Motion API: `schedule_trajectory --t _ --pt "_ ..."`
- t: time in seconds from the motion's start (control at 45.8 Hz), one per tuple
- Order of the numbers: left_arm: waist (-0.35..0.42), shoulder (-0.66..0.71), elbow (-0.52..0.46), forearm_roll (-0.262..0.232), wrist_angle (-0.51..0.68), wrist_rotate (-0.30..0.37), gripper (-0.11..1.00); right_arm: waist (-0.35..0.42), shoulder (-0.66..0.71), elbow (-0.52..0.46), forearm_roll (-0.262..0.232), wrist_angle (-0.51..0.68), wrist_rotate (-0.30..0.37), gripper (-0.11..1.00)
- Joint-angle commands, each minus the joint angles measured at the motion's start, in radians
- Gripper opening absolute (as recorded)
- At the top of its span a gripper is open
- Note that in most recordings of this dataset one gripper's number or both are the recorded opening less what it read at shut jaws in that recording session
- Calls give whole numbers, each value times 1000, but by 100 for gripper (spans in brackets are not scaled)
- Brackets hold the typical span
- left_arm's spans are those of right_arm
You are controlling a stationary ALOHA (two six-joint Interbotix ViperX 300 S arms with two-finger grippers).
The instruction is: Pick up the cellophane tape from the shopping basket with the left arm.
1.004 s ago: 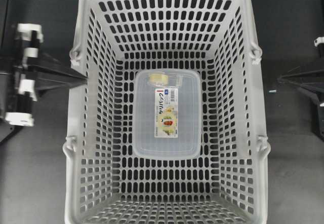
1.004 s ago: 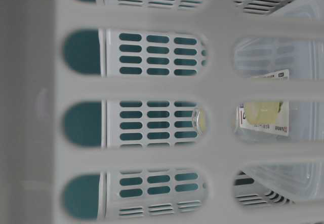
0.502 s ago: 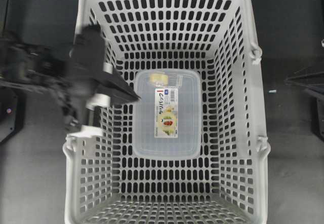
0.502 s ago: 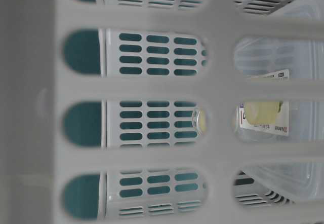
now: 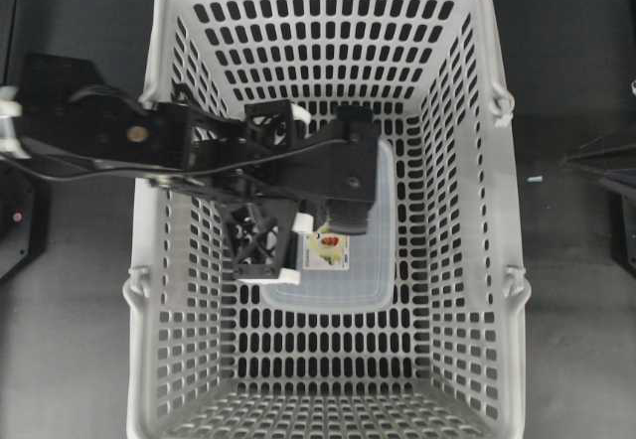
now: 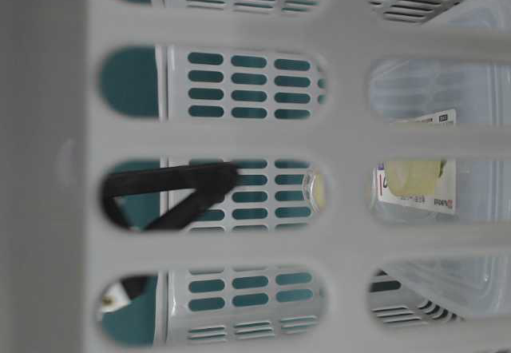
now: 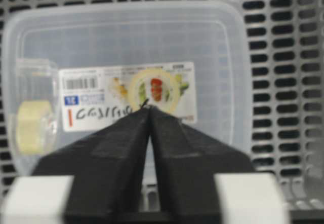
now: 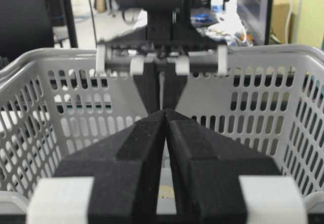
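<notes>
The cellophane tape ring lies free on the box's label, lined up with my left gripper's fingers. I keep going down, and the shut fingers need to open before they can grip the ring.
The cellophane tape, a small pale yellowish ring, lies on the label of the clear box's lid on the floor of the shopping basket. It also shows in the table-level view. In the overhead view the left arm partly covers it. My left gripper is shut and empty, above the box's label, with the tape lined up with its fingers in the wrist view. My right gripper is shut and empty outside the basket.
The clear box with the colourful label fills the middle of the basket floor. The basket's tall slotted walls surround the left gripper. The right arm rests by the basket's right side.
The left arm has swung from outside the basket's left wall over the rim and down inside, above the box. The tape and the box have not moved; the right arm has shifted slightly to the right, away from the basket.
</notes>
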Motion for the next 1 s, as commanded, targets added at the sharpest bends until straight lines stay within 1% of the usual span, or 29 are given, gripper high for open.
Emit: schedule_trajectory --t 0.0,0.153,0.218,0.284,0.589,0.83,0.982 --pt "-2 8 -20 3 2 -8 18 3 6 -21 0 -5 2 0" --pt "0 48 -18 3 3 0 66 3 6 -21 0 -8 0 0" --pt "0 67 -20 3 3 -2 81 3 5 -21 2 -8 0 0" --pt "-2 86 -20 3 3 -3 90 3 6 -21 0 -8 0 0" --pt "-3 152 -25 3 -17 6 90 3 6 -21 0 -8 0 0" --pt "-5 172 -23 3 -23 8 90 3 6 -20 2 -8 0 0" --pt "-5 187 -17 3 -52 9 90 3 6 -20 0 -6 0 0"
